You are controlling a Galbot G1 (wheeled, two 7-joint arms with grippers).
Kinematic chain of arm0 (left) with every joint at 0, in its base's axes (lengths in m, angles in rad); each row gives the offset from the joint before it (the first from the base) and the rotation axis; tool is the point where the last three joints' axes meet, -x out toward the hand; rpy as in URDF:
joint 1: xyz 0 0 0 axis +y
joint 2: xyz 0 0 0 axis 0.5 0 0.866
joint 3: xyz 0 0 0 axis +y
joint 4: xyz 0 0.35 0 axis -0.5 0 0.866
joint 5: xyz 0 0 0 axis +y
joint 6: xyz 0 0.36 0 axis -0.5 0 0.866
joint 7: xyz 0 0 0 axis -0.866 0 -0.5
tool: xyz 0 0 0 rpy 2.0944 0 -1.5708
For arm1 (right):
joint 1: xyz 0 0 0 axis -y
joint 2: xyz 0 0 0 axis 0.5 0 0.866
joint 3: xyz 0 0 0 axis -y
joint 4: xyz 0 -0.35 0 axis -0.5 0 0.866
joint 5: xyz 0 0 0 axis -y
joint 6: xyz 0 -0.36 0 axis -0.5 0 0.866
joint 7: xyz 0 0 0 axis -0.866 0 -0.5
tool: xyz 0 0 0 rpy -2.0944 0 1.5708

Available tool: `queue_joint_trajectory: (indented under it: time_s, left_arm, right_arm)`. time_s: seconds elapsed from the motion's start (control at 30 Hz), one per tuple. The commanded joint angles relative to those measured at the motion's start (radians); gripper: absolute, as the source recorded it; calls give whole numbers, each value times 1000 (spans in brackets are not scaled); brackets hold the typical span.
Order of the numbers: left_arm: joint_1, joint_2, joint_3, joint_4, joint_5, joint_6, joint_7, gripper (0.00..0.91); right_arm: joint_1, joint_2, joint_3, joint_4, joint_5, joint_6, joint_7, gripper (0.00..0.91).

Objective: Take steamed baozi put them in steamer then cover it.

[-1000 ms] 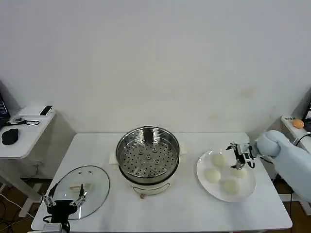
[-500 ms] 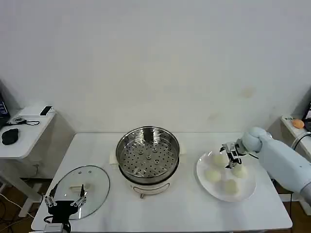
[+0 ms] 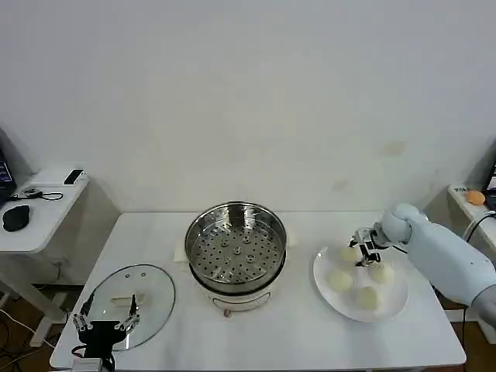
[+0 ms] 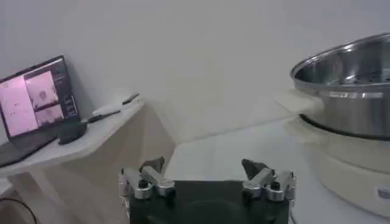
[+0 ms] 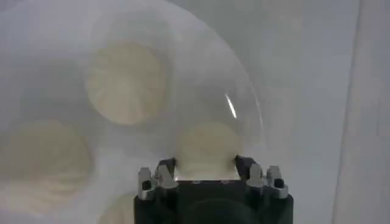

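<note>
The rear baozi (image 3: 349, 254) will come free alone and stay round when the robot lifts it, because a clear gap (image 3: 345, 266) separates it from its neighbours.
The steamer (image 3: 236, 252) stands mid-table, open, its perforated tray bare; it also shows in the left wrist view (image 4: 347, 91). Several cream-white baozi lie on a white plate (image 3: 322, 271) at the right. My right gripper (image 3: 363, 252) is down over the rear baozi (image 3: 349, 253), closed on it, one finger on each side. Other baozi (image 3: 339, 280) (image 3: 380, 272) lie beside it. The glass cover (image 3: 143, 291) lies flat at the front left. My left gripper (image 3: 106, 318) hangs open at the cover's near edge with nothing between its fingers (image 4: 204, 173).
A side table (image 3: 39, 209) with a mouse and a phone stands to the left of the work table, and a laptop (image 4: 39, 100) sits on it. A shelf with an orange thing (image 3: 475, 198) is at the far right. Bare tabletop lies in front of the steamer.
My right gripper has moved left across the plate, from its right side to the rear baozi, and now straddles it. The left arm has barely shifted.
</note>
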Motion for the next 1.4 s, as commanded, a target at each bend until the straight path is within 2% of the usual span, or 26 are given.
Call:
queue_joint_trajectory:
  time_s: [0.03,0.17,0.43,0.57,0.83,1.07,1.27,1.4]
  left_arm:
    - [0,1,3,-3,1,1,-1,907]
    - [-3,2,3,-1,1,1,-1,907]
    - [-10,8,4,3,-1,1,-2,907]
    - [-16,12,3,6,-4,6,-5,907]
    - [-24,16,6,6,-4,14,-2,907]
    - [-24,15,-7,8,-13,15,-1,907]
    - [-25,13,-21,13,-19,17,0,907]
    - [-27,11,-27,13,-19,18,1,907]
  right_arm:
    - [18,-1,-14,3,13,2,-9,635]
    - [52,-16,-28,29,33,3,-24,635]
    - [224,-96,-116,143,149,4,-45,635]
    - [317,-85,-139,159,211,16,-50,635]
    - [523,19,-244,137,319,34,-63,645]
    - [652,162,-368,174,413,46,-64,645]
    - [668,314,-430,183,409,84,-58,645]
    - [662,374,-461,176,410,111,-59,645]
